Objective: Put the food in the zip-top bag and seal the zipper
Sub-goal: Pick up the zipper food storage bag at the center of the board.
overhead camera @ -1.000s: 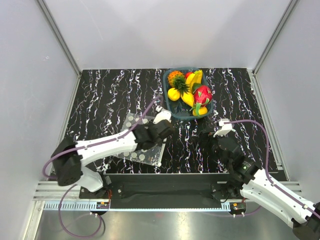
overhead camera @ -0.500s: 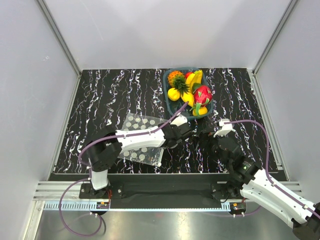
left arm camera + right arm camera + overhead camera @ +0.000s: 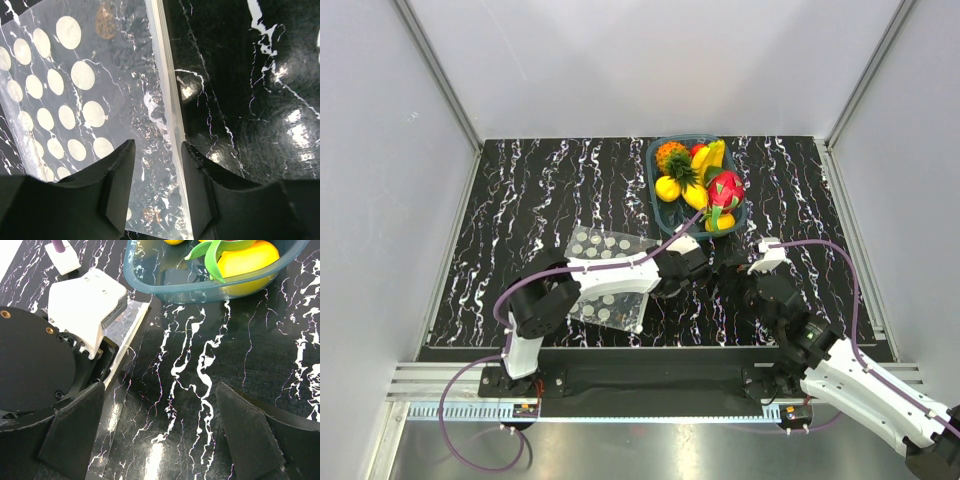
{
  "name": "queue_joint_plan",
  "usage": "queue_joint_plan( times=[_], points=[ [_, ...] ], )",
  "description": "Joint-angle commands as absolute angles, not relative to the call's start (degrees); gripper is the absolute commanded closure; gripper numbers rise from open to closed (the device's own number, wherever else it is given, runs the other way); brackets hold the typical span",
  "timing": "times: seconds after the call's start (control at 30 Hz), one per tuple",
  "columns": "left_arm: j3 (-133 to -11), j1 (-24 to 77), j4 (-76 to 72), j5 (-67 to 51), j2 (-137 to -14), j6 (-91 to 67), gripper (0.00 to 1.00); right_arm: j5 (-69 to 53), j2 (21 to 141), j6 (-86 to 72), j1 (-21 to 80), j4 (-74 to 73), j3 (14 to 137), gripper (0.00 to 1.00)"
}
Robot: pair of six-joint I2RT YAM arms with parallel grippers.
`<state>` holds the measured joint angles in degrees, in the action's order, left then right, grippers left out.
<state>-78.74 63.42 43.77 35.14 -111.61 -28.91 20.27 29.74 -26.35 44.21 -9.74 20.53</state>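
Both zipper edges of the bag (image 3: 174, 113) are together between the left gripper's fingers, so the robot should raise only the upper zipper edge (image 3: 162, 72) before its right gripper goes into the bag's opening.
The clear polka-dot zip-top bag (image 3: 605, 285) lies flat at the front of the table, empty. My left gripper (image 3: 672, 280) is open at its right edge. In the left wrist view the fingertips (image 3: 157, 145) stand either side of the whitish zipper strip (image 3: 167, 75), with the dotted bag (image 3: 85, 100) to the left. The pink dragon fruit (image 3: 725, 188) and yellow fruits (image 3: 668, 188) sit in the teal basket (image 3: 653, 205). My right gripper (image 3: 730, 272) is open and empty over bare table (image 3: 159, 389), just right of the left gripper's white body (image 3: 85, 300).
The basket also holds a toy pineapple (image 3: 672, 155). In the right wrist view its wall (image 3: 200, 287) and a yellow fruit (image 3: 250, 260) are close ahead. The two grippers are near each other. Grey walls enclose the black marbled table (image 3: 530, 200).
My left arm has swung right across the bag, from its middle to its right edge. The right arm and the fruits have not moved.
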Motion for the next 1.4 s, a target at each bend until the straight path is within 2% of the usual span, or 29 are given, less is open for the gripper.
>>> queue_joint_plan(
  times=[0.0,0.23,0.37,0.57,0.67,0.83,0.93,1.2,1.23,1.33,1.37],
  points=[
    [-81.6,63.2,43.2,35.6,-111.9,-28.3,0.52,21.4,29.3,-26.6,44.3,-8.8,20.9,0.0],
    [-80.9,62.1,42.5,34.0,-112.8,-28.3,0.55,21.4,29.1,-26.6,44.2,-8.8,20.8,0.0],
    [-80.8,61.1,42.0,33.4,-113.7,-28.1,0.65,21.4,29.0,-26.5,44.2,-8.9,20.9,0.0],
    [-80.4,59.5,40.7,31.0,-114.1,-27.1,0.69,21.5,28.9,-26.5,44.1,-8.9,20.8,0.0],
    [-80.3,59.4,40.7,31.0,-113.7,-27.4,0.64,21.6,28.9,-26.6,44.2,-8.9,20.9,0.0],
    [-78.5,59.5,38.9,30.1,-110.8,-27.7,0.46,21.6,28.8,-26.6,44.2,-9.0,20.8,0.0],
    [-77.7,59.9,38.1,30.6,-110.0,-27.3,0.42,21.6,29.1,-26.6,44.2,-8.9,20.8,0.0],
    [-75.4,60.3,35.7,30.8,-109.2,-27.4,0.41,21.5,29.2,-26.5,44.2,-8.8,20.8,0.0],
    [-75.3,60.2,35.7,30.8,-109.2,-27.5,0.42,21.5,29.4,-26.6,44.2,-8.8,20.9,0.0],
    [-75.5,60.1,36.3,31.4,-109.7,-27.5,0.53,21.4,29.3,-26.6,44.2,-8.7,20.8,0.0],
    [-75.6,59.9,36.6,31.5,-109.9,-27.4,0.61,21.4,29.3,-26.5,44.2,-8.7,20.9,0.0]
  ],
)
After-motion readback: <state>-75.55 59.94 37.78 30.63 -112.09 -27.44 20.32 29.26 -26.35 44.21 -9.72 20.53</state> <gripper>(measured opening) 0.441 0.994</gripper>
